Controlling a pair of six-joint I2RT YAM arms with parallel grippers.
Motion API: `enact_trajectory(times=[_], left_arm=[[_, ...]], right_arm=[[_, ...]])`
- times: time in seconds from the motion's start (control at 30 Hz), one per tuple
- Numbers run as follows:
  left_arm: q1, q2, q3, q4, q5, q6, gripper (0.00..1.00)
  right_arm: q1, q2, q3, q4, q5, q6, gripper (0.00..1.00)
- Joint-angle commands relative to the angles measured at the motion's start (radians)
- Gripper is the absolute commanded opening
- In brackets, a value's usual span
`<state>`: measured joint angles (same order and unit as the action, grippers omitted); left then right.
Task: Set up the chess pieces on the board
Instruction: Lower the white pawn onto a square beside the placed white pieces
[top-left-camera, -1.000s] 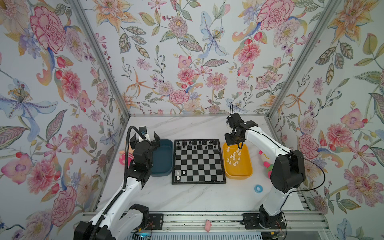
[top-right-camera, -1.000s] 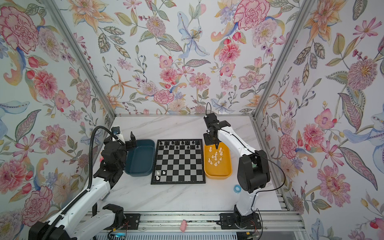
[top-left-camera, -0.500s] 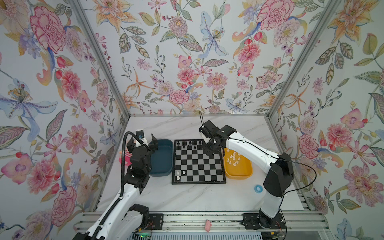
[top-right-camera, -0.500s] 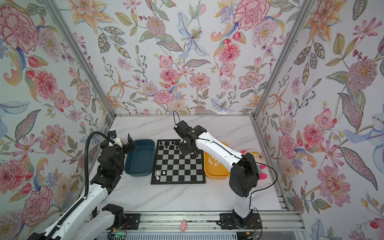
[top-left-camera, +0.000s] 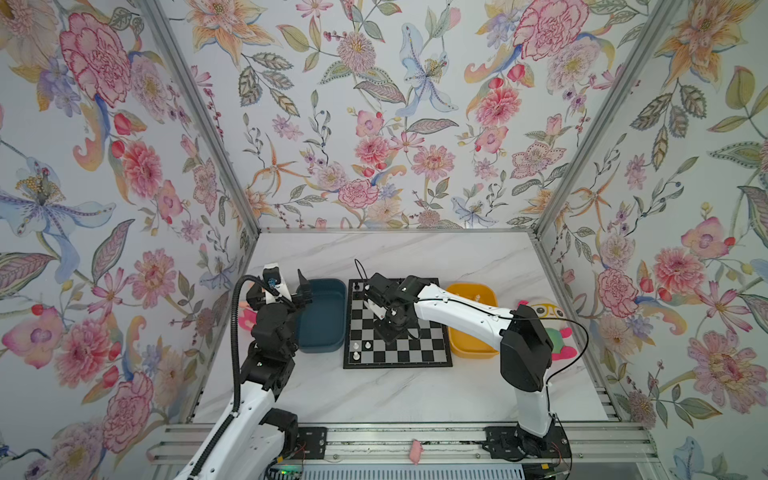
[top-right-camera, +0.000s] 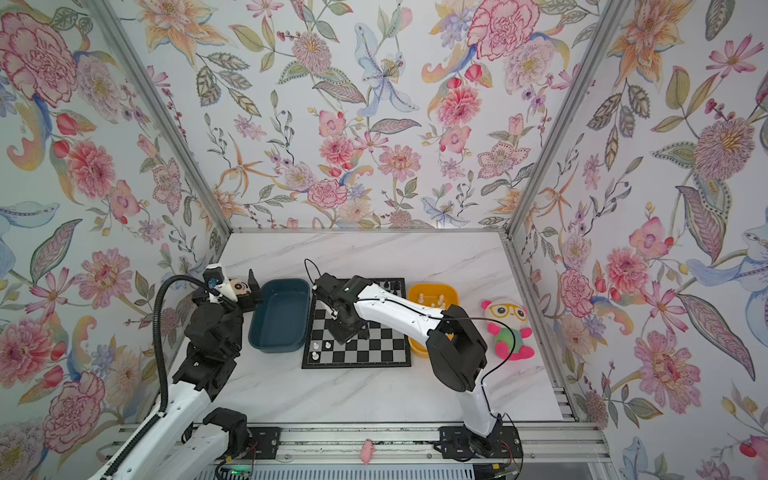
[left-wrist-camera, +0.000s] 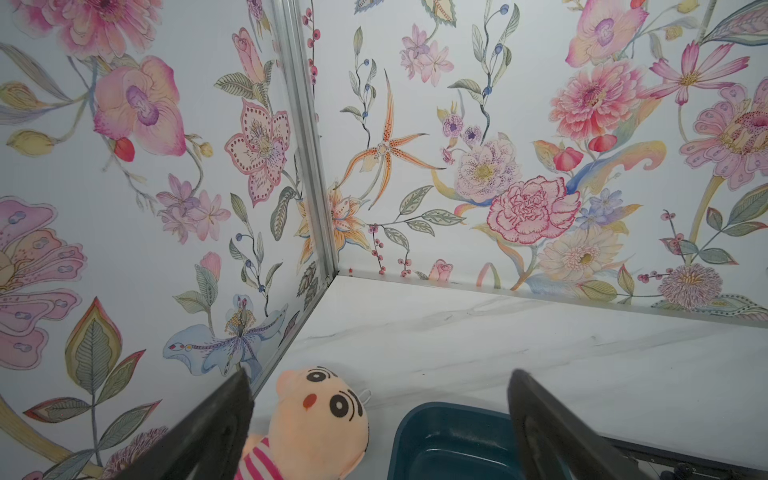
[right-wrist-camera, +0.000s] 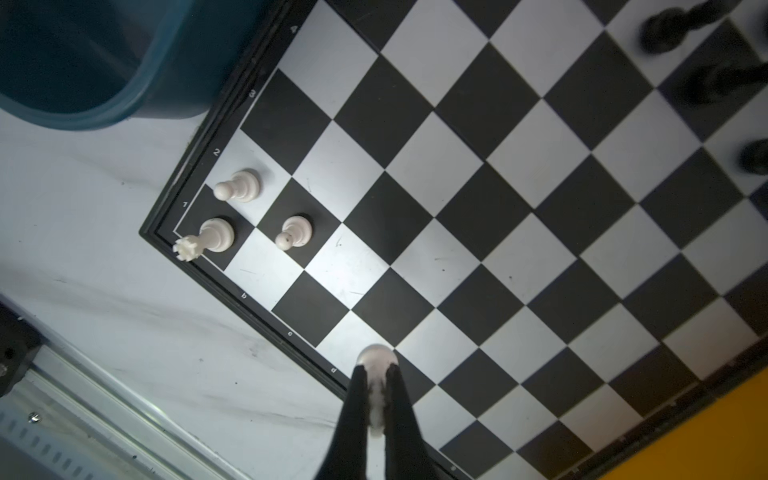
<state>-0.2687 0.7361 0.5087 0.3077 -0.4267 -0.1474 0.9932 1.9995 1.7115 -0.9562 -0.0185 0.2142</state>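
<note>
The small white piece (right-wrist-camera: 376, 354) is hanging base down. My right gripper keeps carrying it toward the empty square (top-left-camera: 367, 357) beside the crowned piece until it stands there.
The board (top-left-camera: 415, 353) (top-right-camera: 374, 351) lies between two trays. Three white chess pieces (top-left-camera: 355, 355) (top-right-camera: 316, 345) stand in its near left corner: a tall crowned one (right-wrist-camera: 208, 239) on the corner square and two pawns (right-wrist-camera: 239, 189) beside it. My right gripper (right-wrist-camera: 376, 368) (top-left-camera: 390, 334) reaches over the board's left half, shut on a small white piece (right-wrist-camera: 376, 357). More white pieces (top-right-camera: 432, 299) lie in the yellow tray (top-left-camera: 473, 289). My left gripper (left-wrist-camera: 378, 382) (top-left-camera: 291, 286) hangs open and empty left of the teal tray (top-left-camera: 322, 316).
Black chessmen (top-left-camera: 357, 286) (right-wrist-camera: 665, 33) stand along the board's far rows. A peach plush toy (left-wrist-camera: 320, 419) lies by the left wall, under the left gripper. A plush with yellow glasses (top-right-camera: 509, 328) sits right of the yellow tray. The teal tray (left-wrist-camera: 453, 440) holds nothing visible.
My right arm has swung from above the yellow tray leftward across the board, carrying the white piece. The left arm has shifted slightly and stays open.
</note>
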Motion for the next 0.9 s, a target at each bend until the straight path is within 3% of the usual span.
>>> enact_trajectory(times=[0.0,0.87], left_arm=[[-0.009,-0.034,-0.019,-0.008,-0.002,-0.021,0.96],[-0.019,-0.052,-0.029,-0.008,0.015,-0.032,0.96]], right_arm=[[0.033,0.026,-0.005,0.036,-0.042,0.022,0.0],[0.094,0.117,-0.01,0.133,-0.094,0.045,0.0]])
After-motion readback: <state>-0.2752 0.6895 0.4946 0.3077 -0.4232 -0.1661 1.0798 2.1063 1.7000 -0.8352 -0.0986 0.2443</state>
